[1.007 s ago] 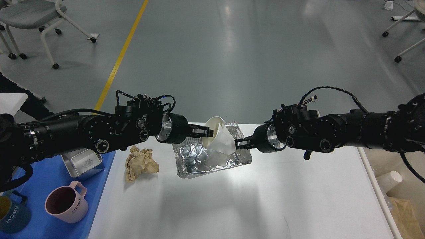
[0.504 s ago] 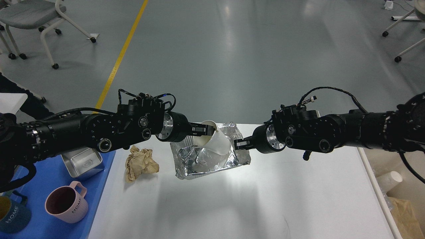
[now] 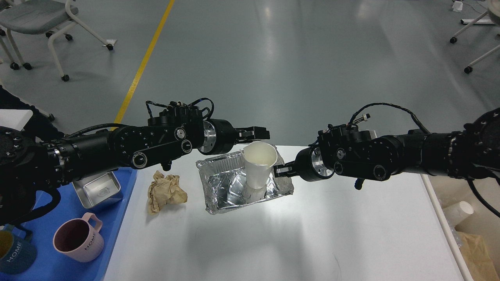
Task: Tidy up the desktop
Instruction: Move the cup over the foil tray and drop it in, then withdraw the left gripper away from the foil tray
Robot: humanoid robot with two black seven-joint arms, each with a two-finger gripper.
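Observation:
The crumpled brown paper ball (image 3: 166, 191) has deep creases (image 3: 161, 185) all over it, so it will stay bunched up rather than unfold when I pick it up.
The white desktop (image 3: 312, 234) holds a crinkled foil tray (image 3: 224, 183) near its far edge. A white paper cup (image 3: 258, 164) stands upright inside the tray. My left gripper (image 3: 256, 134) hovers just above and left of the cup's rim, open and holding nothing. My right gripper (image 3: 282, 171) is shut on the foil tray's right edge, right beside the cup. A crumpled brown paper ball (image 3: 166, 191) lies on the desktop left of the tray.
A blue plastic tray (image 3: 47, 218) at the left holds a metal tin (image 3: 97, 191), a pink mug (image 3: 76, 238) and a dark blue mug (image 3: 13, 253). A beige bin (image 3: 474, 242) with a white cup (image 3: 459, 212) sits off the right edge.
My left gripper let go of the cup and rose up and to the right. The cup went from tilted to upright in the foil tray, which settled flatter.

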